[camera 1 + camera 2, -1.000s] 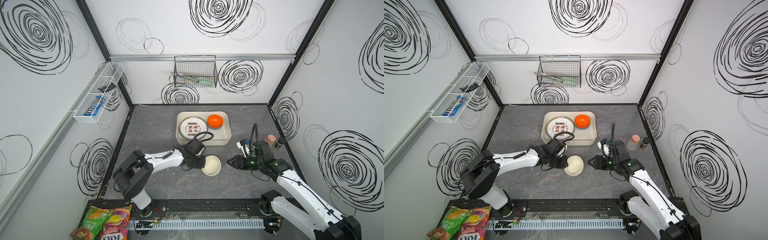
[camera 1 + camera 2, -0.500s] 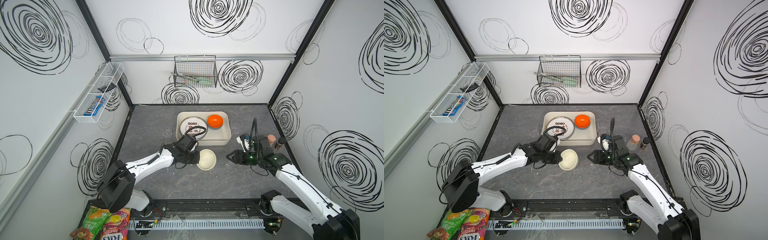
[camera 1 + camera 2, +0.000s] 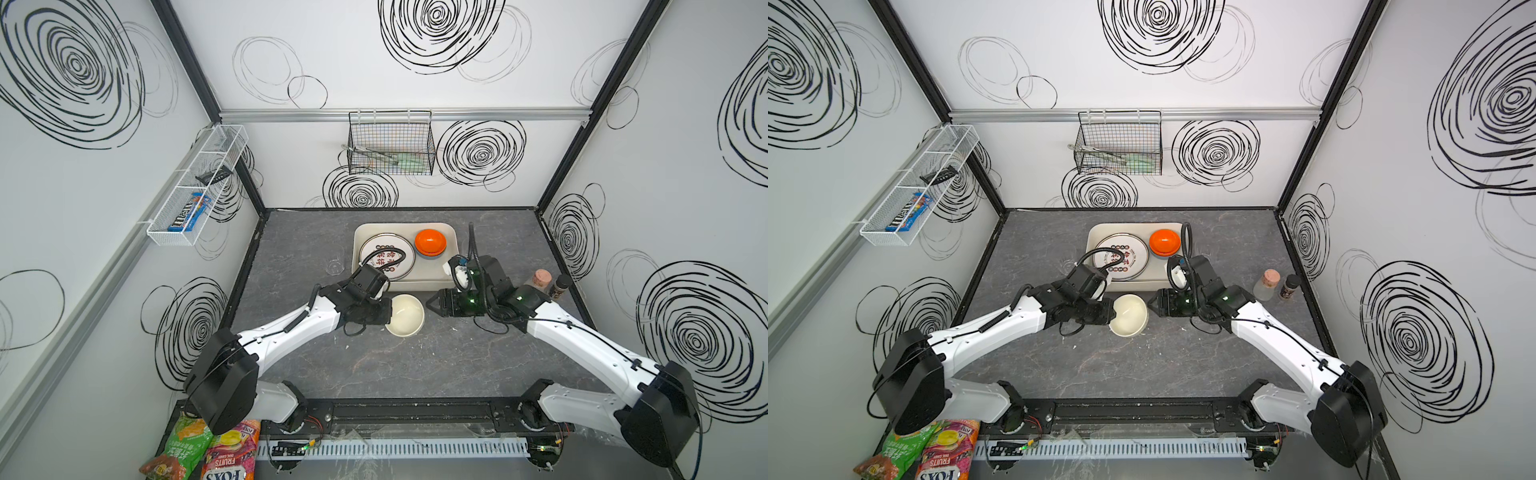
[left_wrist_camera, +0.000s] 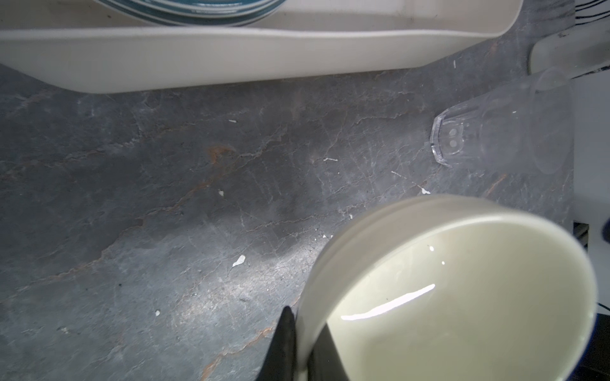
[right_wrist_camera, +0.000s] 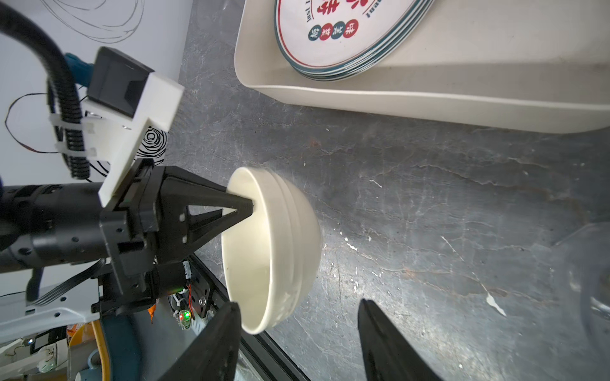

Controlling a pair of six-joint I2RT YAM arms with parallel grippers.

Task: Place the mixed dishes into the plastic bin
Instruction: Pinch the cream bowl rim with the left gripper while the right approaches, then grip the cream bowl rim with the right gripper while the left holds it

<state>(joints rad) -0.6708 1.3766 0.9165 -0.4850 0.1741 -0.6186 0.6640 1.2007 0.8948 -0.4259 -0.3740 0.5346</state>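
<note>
The orange bowl (image 3: 430, 240) is at my right gripper's end of the bin, so next my right gripper takes the cream bowl's free rim (image 3: 423, 313) from my left gripper before it stacks the bowl.
A cream bowl (image 3: 405, 320) (image 3: 1128, 315) hangs tilted just above the table, in front of the plastic bin (image 3: 436, 275) (image 3: 1156, 277). My left gripper (image 3: 388, 316) (image 3: 1112, 312) (image 4: 305, 333) is shut on the bowl's rim, one finger inside and one outside. My right gripper (image 3: 430, 305) (image 3: 1152, 305) (image 5: 298, 305) stands open right at the bowl's (image 5: 284, 244) other side, its fingers apart around the rim without visible contact. In the bin lie stacked white plates with red characters (image 3: 386, 255) (image 5: 343, 29) and an orange bowl (image 3: 430, 242). A clear cup (image 3: 334, 264) (image 4: 495, 132) stands left of the bin.
Two small shakers (image 3: 540, 278) (image 3: 561, 284) stand near the right wall, behind my right arm. A black wire basket (image 3: 390, 143) hangs on the back wall and a white mesh rack (image 3: 195, 187) on the left wall. Snack bags (image 3: 199, 453) lie at the front left.
My left gripper has carried the cream bowl leftward and a little back toward the bin. My right gripper has followed it to the left and opened wider.
</note>
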